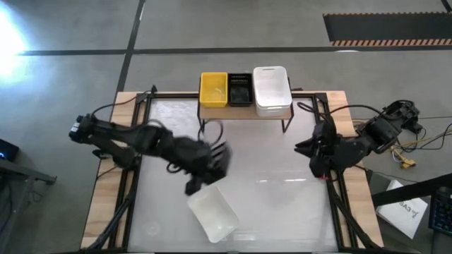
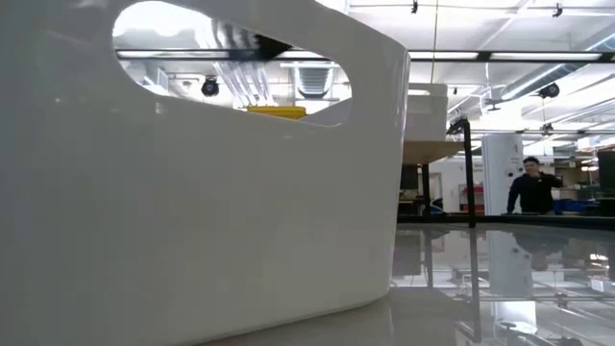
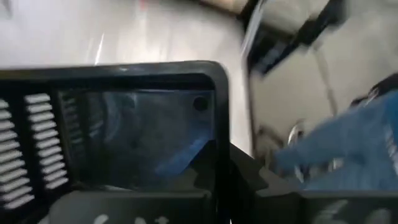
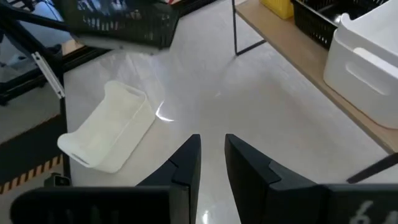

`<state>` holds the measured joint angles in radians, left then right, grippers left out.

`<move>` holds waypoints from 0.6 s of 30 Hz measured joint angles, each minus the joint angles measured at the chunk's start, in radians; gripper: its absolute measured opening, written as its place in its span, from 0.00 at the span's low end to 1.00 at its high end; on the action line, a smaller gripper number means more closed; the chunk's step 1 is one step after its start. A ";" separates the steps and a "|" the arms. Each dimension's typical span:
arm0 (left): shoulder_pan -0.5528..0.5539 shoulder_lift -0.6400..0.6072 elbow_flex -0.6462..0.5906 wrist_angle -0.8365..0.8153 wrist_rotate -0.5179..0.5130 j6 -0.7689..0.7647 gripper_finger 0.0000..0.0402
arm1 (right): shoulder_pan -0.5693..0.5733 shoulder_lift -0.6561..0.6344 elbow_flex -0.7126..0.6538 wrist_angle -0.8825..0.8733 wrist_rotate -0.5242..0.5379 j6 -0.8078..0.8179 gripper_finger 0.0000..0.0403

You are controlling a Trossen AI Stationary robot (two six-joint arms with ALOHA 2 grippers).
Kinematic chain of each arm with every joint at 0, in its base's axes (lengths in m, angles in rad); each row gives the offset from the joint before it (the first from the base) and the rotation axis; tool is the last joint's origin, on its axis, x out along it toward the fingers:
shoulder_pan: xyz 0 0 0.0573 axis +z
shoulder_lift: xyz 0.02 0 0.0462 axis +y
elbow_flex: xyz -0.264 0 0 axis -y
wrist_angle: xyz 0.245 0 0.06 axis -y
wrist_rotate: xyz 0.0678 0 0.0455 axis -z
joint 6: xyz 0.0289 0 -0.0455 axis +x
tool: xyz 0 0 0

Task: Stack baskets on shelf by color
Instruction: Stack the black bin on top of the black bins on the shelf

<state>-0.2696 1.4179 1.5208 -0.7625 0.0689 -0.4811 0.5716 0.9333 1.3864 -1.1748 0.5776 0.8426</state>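
The black basket (image 3: 220, 102) is held by its side in my left gripper, and the shelf's black basket (image 1: 240, 89) stands open. I keep carrying the held basket until one basket sits inside the other.
The shelf (image 1: 212, 111) stands at the table's far edge and carries a yellow basket (image 1: 213, 89), a black slotted basket (image 1: 240, 89) and a white basket (image 1: 272, 90) side by side. My left gripper (image 1: 209, 161) is over the table's middle, shut on another black slotted basket (image 1: 220, 156), which also shows in the right wrist view as the black basket (image 4: 118, 22). A second white basket (image 1: 212, 212) lies flat on the table near its near edge and fills the low view (image 2: 192, 211). My right gripper (image 4: 212, 155) waits at the table's right side, open by a narrow gap and touching nothing. My left gripper (image 3: 224, 165) holds the black basket by its wall near a corner (image 3: 217, 134). One finger seems to be inside and one finger (image 3: 252, 177) outside the wall. The basket is off the table, above the white basket's far end, its open side facing the wrist camera.
The table has wooden side strips (image 1: 106, 197) and black rails. Bare glossy surface lies between the shelf and the white basket and over toward my right gripper. A shelf leg (image 2: 469, 173) shows in the low view. A person (image 2: 531, 187) stands far off in the room.
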 joint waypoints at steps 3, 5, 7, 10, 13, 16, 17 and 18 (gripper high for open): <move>0.067 0.084 0.173 0.018 -0.005 0.118 0.00 | 0.000 0.002 -0.004 0.001 0.004 -0.004 0.16; 0.125 0.148 0.270 0.014 -0.034 0.199 0.00 | 0.000 0.010 -0.012 0.001 0.005 0.000 0.16; 0.187 0.214 0.349 0.012 -0.068 0.274 0.00 | 0.000 0.024 -0.018 0.002 0.005 0.012 0.16; 0.279 0.304 0.441 0.011 -0.110 0.388 0.00 | 0.000 0.054 -0.021 0.004 0.002 0.030 0.16; 0.361 0.381 0.504 0.000 -0.145 0.534 0.00 | 0.000 0.087 -0.021 0.005 0.000 0.053 0.16; 0.425 0.440 0.545 -0.045 -0.211 0.667 0.00 | 0.000 0.124 -0.021 0.006 -0.002 0.077 0.16; 0.439 0.457 0.554 -0.064 -0.237 0.707 0.00 | 0.000 0.138 -0.021 0.006 -0.002 0.084 0.16; 0.455 0.472 0.560 -0.074 -0.263 0.736 0.00 | 0.000 0.149 -0.021 0.007 -0.002 0.093 0.16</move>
<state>0.1850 1.8896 2.0813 -0.8362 -0.1942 0.2553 0.5716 1.0824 1.3651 -1.1677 0.5761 0.9359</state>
